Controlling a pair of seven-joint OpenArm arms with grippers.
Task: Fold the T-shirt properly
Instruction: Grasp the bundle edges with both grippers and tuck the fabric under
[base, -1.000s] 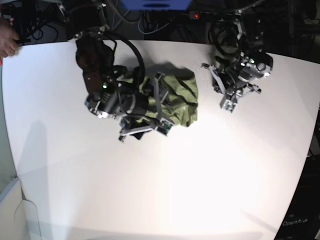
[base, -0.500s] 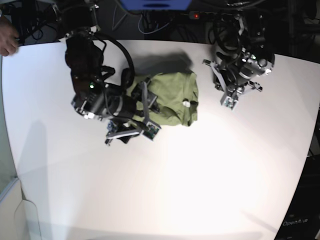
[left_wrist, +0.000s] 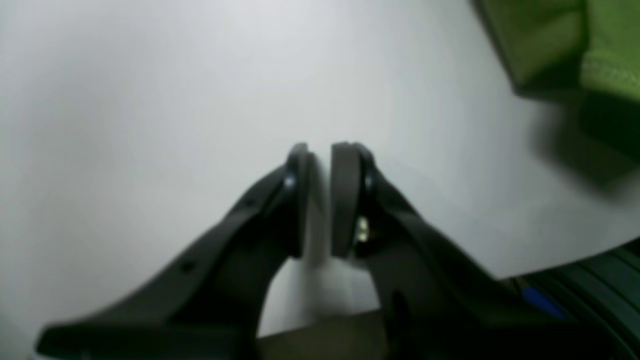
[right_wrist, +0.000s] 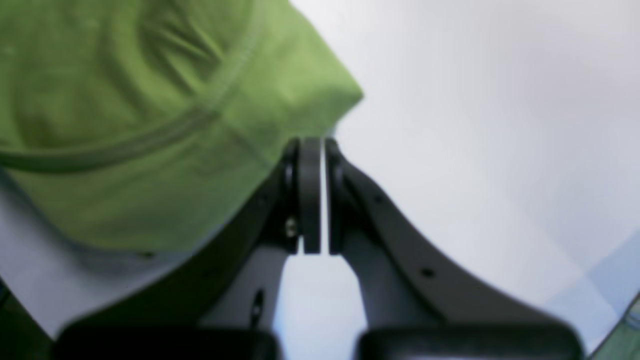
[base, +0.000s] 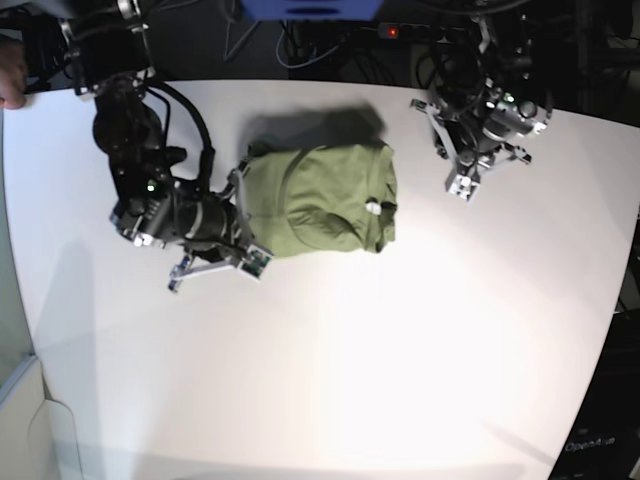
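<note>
The T-shirt lies crosswise with its label end (base: 377, 210) toward the robot's left gripper, so the robot should turn the T-shirt bundle (base: 312, 200) until that end points away from the robot before it folds further.
The olive-green T-shirt (base: 320, 200) lies as a compact folded bundle on the white table (base: 330, 360), its small white label (base: 372, 207) at the right side. My right gripper (base: 240, 222) sits at the bundle's left edge. In the right wrist view its fingers (right_wrist: 311, 195) are shut with nothing between them, and the T-shirt (right_wrist: 150, 115) lies just beyond and to the left. My left gripper (base: 460, 186) hovers to the right of the shirt, apart from it. Its pads (left_wrist: 345, 200) stand almost together and empty, with a corner of the T-shirt (left_wrist: 560, 45) at the upper right.
A person's hand (base: 12, 88) shows at the far left table edge. Cables and dark equipment (base: 330, 45) line the back beyond the table. The table's right edge (base: 625, 290) runs diagonally.
My right arm has drawn back to the left off the shirt and its jaws have closed empty. The shirt now lies flatter and uncovered. My left arm has shifted slightly towards the back.
</note>
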